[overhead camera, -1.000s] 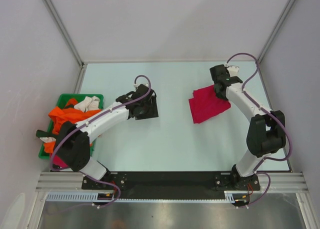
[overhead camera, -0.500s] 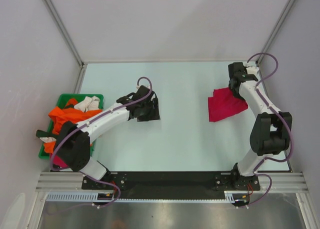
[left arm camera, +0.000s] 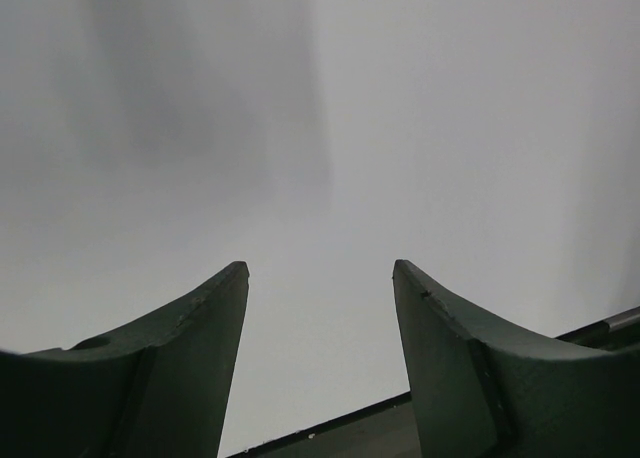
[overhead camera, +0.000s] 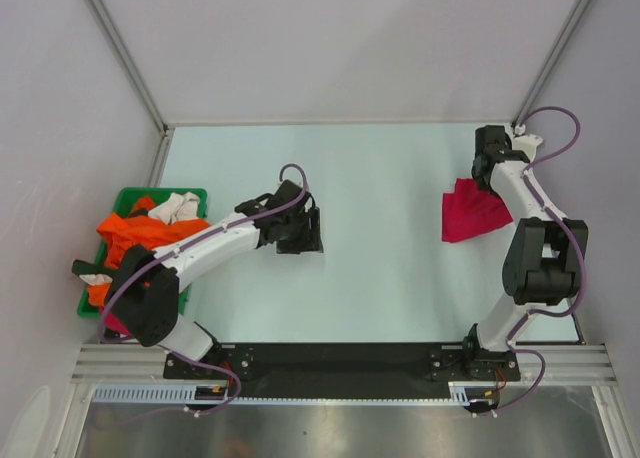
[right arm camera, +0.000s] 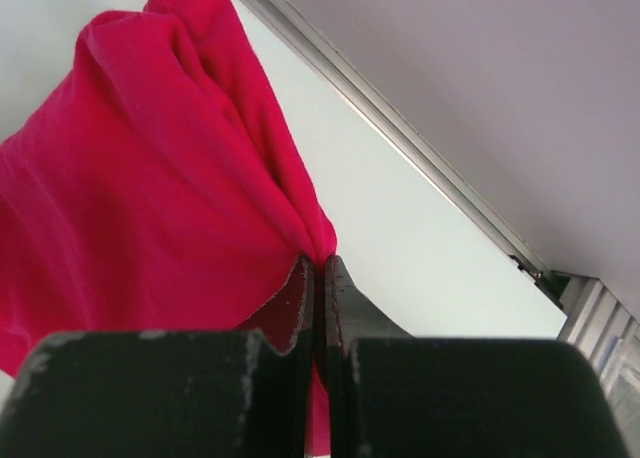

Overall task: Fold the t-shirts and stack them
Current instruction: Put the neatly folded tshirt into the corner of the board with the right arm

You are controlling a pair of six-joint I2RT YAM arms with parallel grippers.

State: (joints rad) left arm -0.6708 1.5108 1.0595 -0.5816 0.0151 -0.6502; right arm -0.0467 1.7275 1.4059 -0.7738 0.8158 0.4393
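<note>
The crimson t-shirt's edge [right arm camera: 312, 213] is pinched in my right gripper and faces the metal rail [right arm camera: 405, 138] across open tabletop, so I should keep pulling until the t-shirt lies next to the rail.
A folded crimson t-shirt [overhead camera: 472, 211] hangs from my right gripper at the table's right side, near the right wall. My right gripper [overhead camera: 487, 174] is shut on its far edge; the right wrist view shows the cloth [right arm camera: 150, 198] pinched between the closed fingers, my right gripper [right arm camera: 321, 263] at the fold. My left gripper [overhead camera: 305, 230] is open and empty above the bare table centre; in its wrist view it [left arm camera: 320, 268] shows only tabletop between the fingers. More t-shirts, orange and white [overhead camera: 140, 233], are heaped in a green bin [overhead camera: 122, 195] at the left.
The table [overhead camera: 380, 268] is pale green-white with a metal rail along its right edge [right arm camera: 400, 128] close to the crimson shirt. Grey walls enclose the back and sides. The black base rail [overhead camera: 330, 363] runs along the near edge.
My right gripper has moved the crimson t-shirt from the centre-right towards the right wall. My left gripper has drifted slightly right and nearer, still open.
</note>
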